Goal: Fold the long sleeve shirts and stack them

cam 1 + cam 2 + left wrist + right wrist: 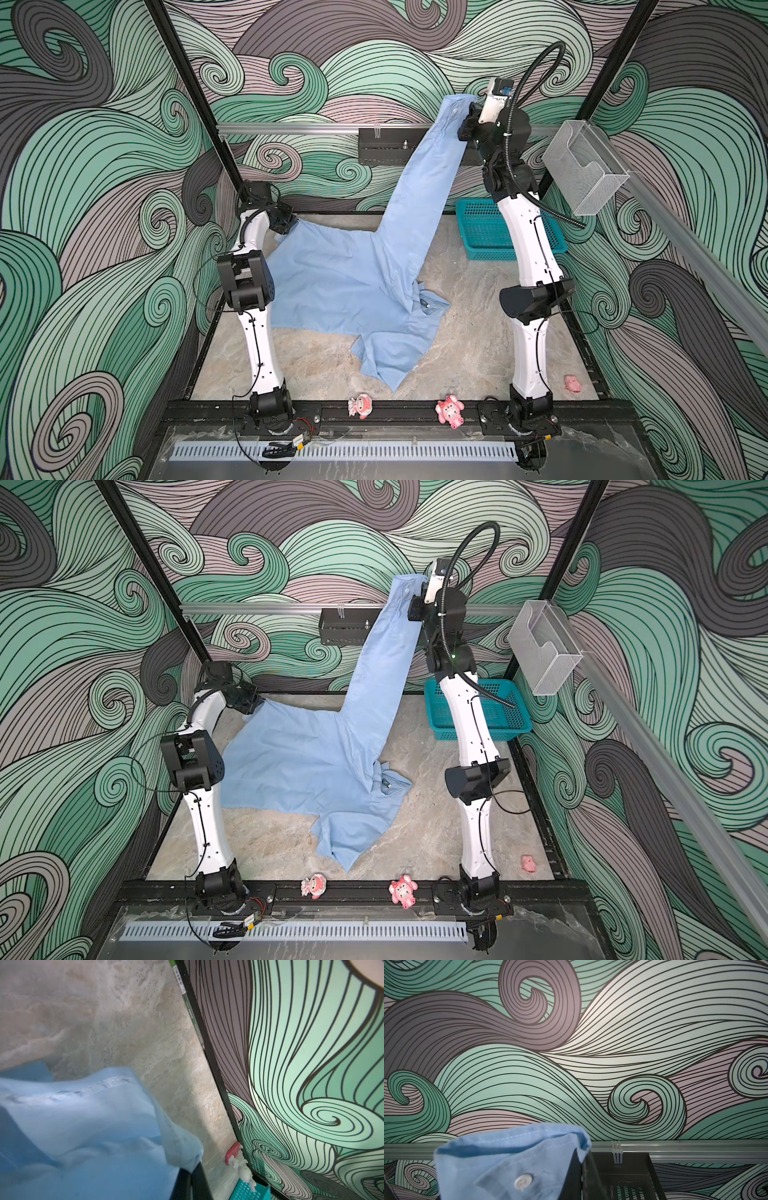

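The shirt is bunched up at the collar (425, 301) next to the raised sleeve, so the robot should put the sleeve's cuff down and its left gripper should grab the sleeve's shoulder end (389, 251).
One light blue long sleeve shirt (340, 282) (299, 762) lies crumpled on the stone-patterned table, its collar (430, 303) toward the middle. My right gripper (471, 109) (419, 589) is high at the back, shut on the buttoned cuff (508, 1157). That sleeve stretches up from the table to it. The black jaws (582, 1159) pinch the cuff's edge next to a white button (523, 1181). My left gripper (291, 224) (259, 702) is low at the back left, shut on a corner of the shirt (83, 1126), cloth bunched over its tips (193, 1169).
A teal perforated basket (486, 232) (498, 712) (247, 1190) stands at the back right behind the right arm. A black rack (386, 145) hangs on the back rail and a white mesh bin (582, 166) on the right rail. Small pink toys (360, 406) (449, 409) (572, 383) sit along the front.
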